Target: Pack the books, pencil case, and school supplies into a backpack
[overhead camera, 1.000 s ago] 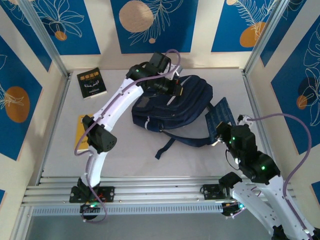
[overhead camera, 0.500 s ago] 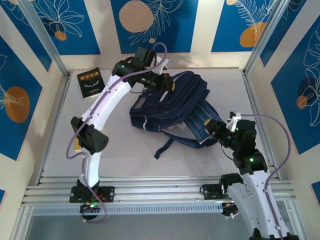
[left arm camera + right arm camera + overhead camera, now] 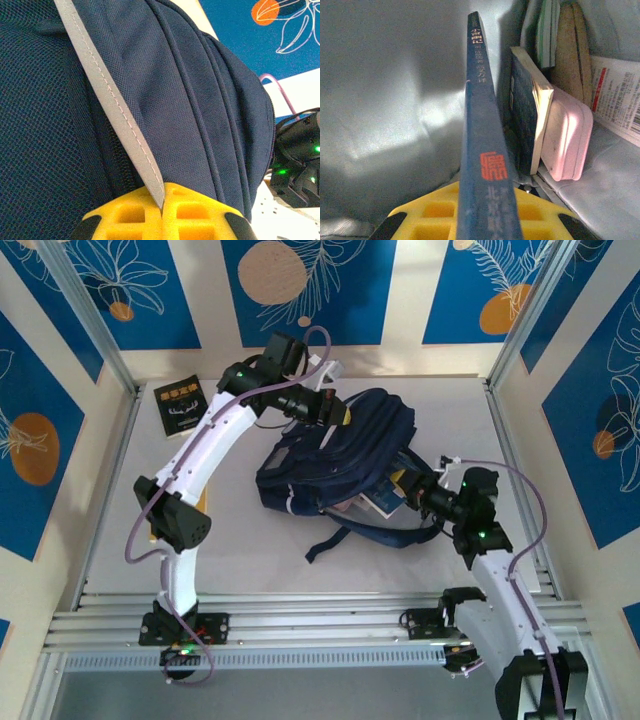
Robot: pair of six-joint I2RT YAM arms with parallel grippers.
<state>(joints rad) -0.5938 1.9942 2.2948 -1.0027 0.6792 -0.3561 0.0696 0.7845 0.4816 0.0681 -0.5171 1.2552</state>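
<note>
The held book (image 3: 486, 115) is spine-up and faces the open gap (image 3: 503, 97) beside the standing blue book, so I keep going deeper with my right gripper and release the held book there.
The navy backpack (image 3: 340, 455) lies mid-table, its opening facing right. My left gripper (image 3: 335, 412) is shut on the backpack's pale stripe (image 3: 115, 110) at the top, its yellow pads (image 3: 190, 210) pinching the stripe's end. At the opening, my right gripper (image 3: 418, 490) is shut on a dark blue book (image 3: 482, 125), held spine-up inside the grey lining (image 3: 385, 100). To the right of that book inside stand another dark blue book (image 3: 522, 115), the pink pencil case (image 3: 567, 135), a white packet with red print (image 3: 615, 95), a tan block (image 3: 572, 45) and a green booklet (image 3: 547, 30).
A black book with a yellow title (image 3: 182, 405) lies at the back left of the table. The backpack's dark straps (image 3: 340, 530) trail toward the near edge. Metal frame posts and patterned walls close in the table on three sides.
My right gripper has carried the dark blue book from the table right of the backpack leftward into its opening. My left gripper has drawn the backpack's top slightly left and back.
</note>
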